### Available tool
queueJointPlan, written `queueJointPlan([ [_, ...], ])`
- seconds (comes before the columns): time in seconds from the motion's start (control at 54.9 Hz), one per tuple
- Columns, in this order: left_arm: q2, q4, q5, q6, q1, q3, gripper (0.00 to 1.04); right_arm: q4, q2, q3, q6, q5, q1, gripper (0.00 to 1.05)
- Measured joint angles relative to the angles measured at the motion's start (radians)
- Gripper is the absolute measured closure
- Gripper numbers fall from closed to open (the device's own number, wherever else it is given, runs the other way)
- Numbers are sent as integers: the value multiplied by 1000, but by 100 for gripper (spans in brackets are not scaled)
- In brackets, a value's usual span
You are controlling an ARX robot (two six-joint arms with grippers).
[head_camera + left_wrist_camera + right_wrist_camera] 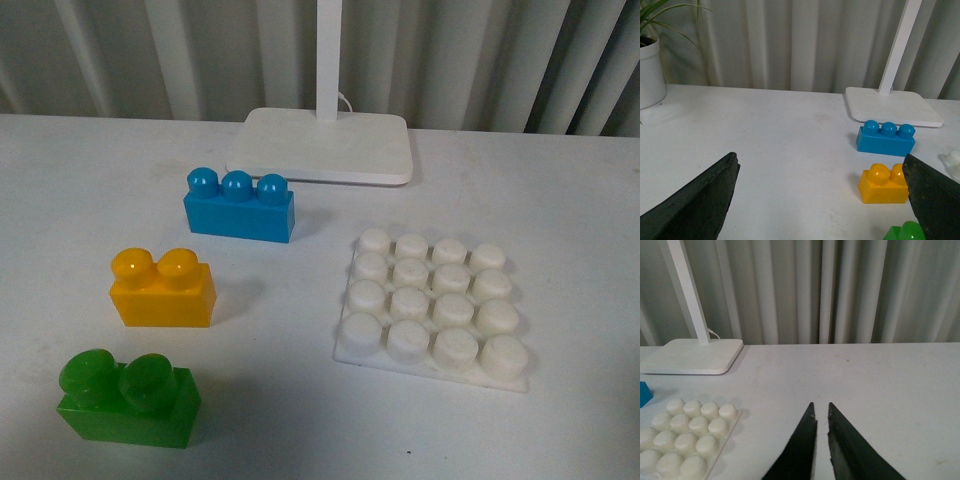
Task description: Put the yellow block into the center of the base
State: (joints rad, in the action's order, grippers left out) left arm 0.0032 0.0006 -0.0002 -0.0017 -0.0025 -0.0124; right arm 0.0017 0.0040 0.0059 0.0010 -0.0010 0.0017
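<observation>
The yellow block (163, 296) has studs spaced like the base's, so it should fit upright over the base's middle studs (431, 290) when I lower it.
The yellow block (162, 290) stands upright on the white table, left of the base (432, 308), a white plate with a 4x4 grid of studs. Neither gripper shows in the front view. In the left wrist view my left gripper (820, 165) is open and empty, its dark fingers (695, 205) wide apart, with the yellow block (883, 186) just ahead beside the far finger. In the right wrist view my right gripper (821, 410) is nearly shut and empty above bare table, with the base (687, 437) off to one side.
A blue three-stud brick (239, 208) stands behind the yellow block and a green two-stud brick (128, 400) in front of it. A white lamp stand (322, 145) with a pole sits at the back. A white plant pot (650, 72) shows in the left wrist view.
</observation>
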Motion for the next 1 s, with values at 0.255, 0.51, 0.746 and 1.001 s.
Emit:
queueJointPlan([
  [0.255,98,-48,4,-93,-7,-32,6,0,0,0,0,0,0,47],
  [0.51,637,181,315,143,61,-294,6,0,0,0,1,0,0,8],
  [0.746,1136,-110,473,729,6,-676,6,0,0,0,0,0,0,9],
  [1.001,1428,-412,398,1163,-99,-938,6,0,0,0,0,0,0,9],
])
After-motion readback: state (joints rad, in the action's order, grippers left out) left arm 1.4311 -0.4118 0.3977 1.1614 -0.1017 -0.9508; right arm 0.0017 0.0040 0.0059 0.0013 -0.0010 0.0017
